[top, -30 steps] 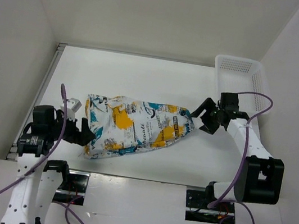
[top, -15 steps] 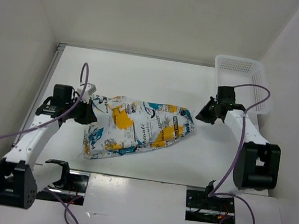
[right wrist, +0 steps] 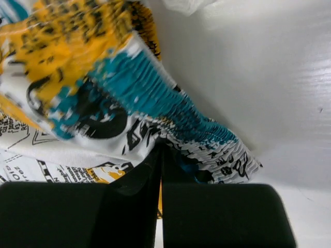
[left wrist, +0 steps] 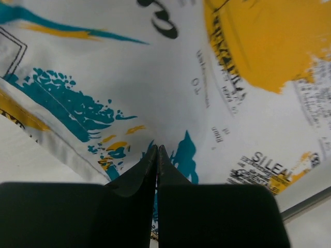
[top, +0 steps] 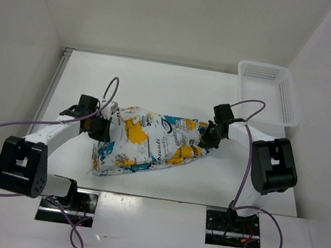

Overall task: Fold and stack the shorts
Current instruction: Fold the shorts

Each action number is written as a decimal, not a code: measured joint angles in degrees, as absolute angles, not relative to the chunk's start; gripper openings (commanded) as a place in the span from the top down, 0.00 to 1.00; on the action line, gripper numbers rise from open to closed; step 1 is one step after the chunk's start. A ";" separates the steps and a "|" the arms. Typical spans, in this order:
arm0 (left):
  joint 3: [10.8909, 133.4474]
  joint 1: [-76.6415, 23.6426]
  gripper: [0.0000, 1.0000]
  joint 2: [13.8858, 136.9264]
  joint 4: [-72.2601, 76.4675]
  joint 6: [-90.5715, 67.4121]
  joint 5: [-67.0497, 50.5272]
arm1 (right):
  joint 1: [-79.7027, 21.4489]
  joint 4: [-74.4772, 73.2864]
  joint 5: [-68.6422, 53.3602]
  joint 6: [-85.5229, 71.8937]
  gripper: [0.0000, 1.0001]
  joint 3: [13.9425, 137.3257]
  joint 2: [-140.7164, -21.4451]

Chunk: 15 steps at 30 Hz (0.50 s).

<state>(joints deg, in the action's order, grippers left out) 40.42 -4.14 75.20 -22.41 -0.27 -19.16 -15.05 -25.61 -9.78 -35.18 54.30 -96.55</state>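
With the waistband's teal edge in its fingers and the yellow part bunched above, my right gripper should open and take the yellow part near the drawstring.
The shorts, white with teal and yellow-orange blotches and black lettering, lie crumpled across the middle of the table. My left gripper is at their left end. In the left wrist view its jaws are closed together, tips pinched into the printed fabric. At the right end my right gripper sits on the gathered waistband. Its closed jaws bite the ruffled teal elastic edge, and the cloth bunches up above them.
A white plastic mesh basket stands at the back right corner of the white table. White walls enclose the left, back and right sides. Purple cables loop from both arms above the table.
Both arms have swung inward from the sides to the two ends of the shorts. Both grippers have gone from open to shut on the fabric.
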 measured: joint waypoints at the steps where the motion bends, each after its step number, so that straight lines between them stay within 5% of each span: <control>1: 40.38 -4.14 0.95 76.34 -22.63 -0.23 -18.37 | -15.27 -25.56 -9.80 -35.77 0.96 53.80 -96.64; 7: 43.00 -3.09 0.95 84.77 -23.40 -0.25 -14.39 | -15.86 -26.00 -9.80 -36.18 0.96 53.91 -96.51; 10: 47.44 -2.44 0.95 86.85 -24.27 -0.25 -13.32 | -17.58 -28.64 -10.02 -35.38 0.86 55.05 -96.29; 11: 49.21 -2.31 0.95 86.67 -24.73 -0.23 -13.10 | -18.39 -30.22 -10.04 -34.89 0.80 55.86 -96.07; 13: 52.71 -2.17 0.89 85.76 -25.17 -0.25 -12.80 | -19.79 -33.36 -9.52 -34.48 0.34 58.00 -94.87; 15: 55.24 -2.17 0.84 83.37 -25.39 -0.19 -12.88 | -20.60 -35.77 -8.05 -33.61 0.09 60.99 -92.95</control>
<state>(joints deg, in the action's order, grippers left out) 55.24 -2.17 83.37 -25.39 -0.19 -12.88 -20.60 -35.77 -8.05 -33.61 60.99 -92.95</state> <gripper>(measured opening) 0.115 0.719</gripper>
